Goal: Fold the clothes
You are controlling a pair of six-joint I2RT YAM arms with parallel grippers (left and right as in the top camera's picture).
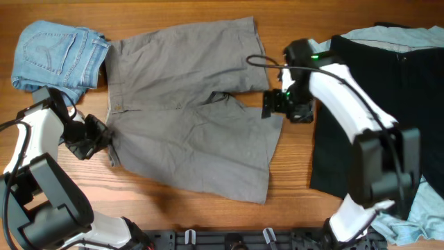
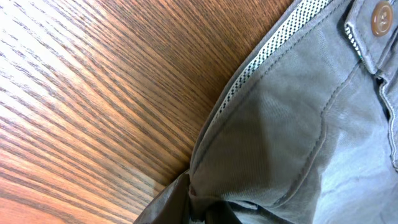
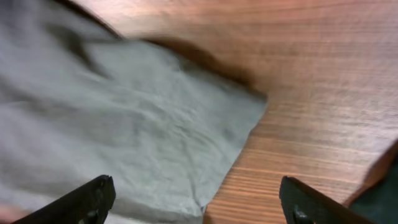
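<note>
The waistband's lower corner [image 1: 116,159] is bunched up at my left gripper. Next, my left gripper should open and let it spread out flat toward the near table edge [image 1: 109,179], before my right gripper takes the garment's other near corner.
The grey shorts [image 1: 194,118] lie spread flat mid-table, waistband to the left and legs to the right. My left gripper [image 1: 104,141] is at the waistband's lower corner. In the left wrist view it [image 2: 199,214] is shut on a pinch of the grey cloth [image 2: 292,124], with the waistband button [image 2: 380,17] at top right. My right gripper [image 1: 272,105] is over the leg hem at the right. In the right wrist view it [image 3: 199,208] is wide open above the hem corner [image 3: 124,124], holding nothing.
Folded light-blue denim shorts [image 1: 55,52] lie at the far left, touching the grey waistband. A large black garment [image 1: 374,83] covers the right side, with pale-blue cloth [image 1: 416,208] at its near right corner. Bare wood table [image 1: 291,201] shows between the grey shorts and the black garment.
</note>
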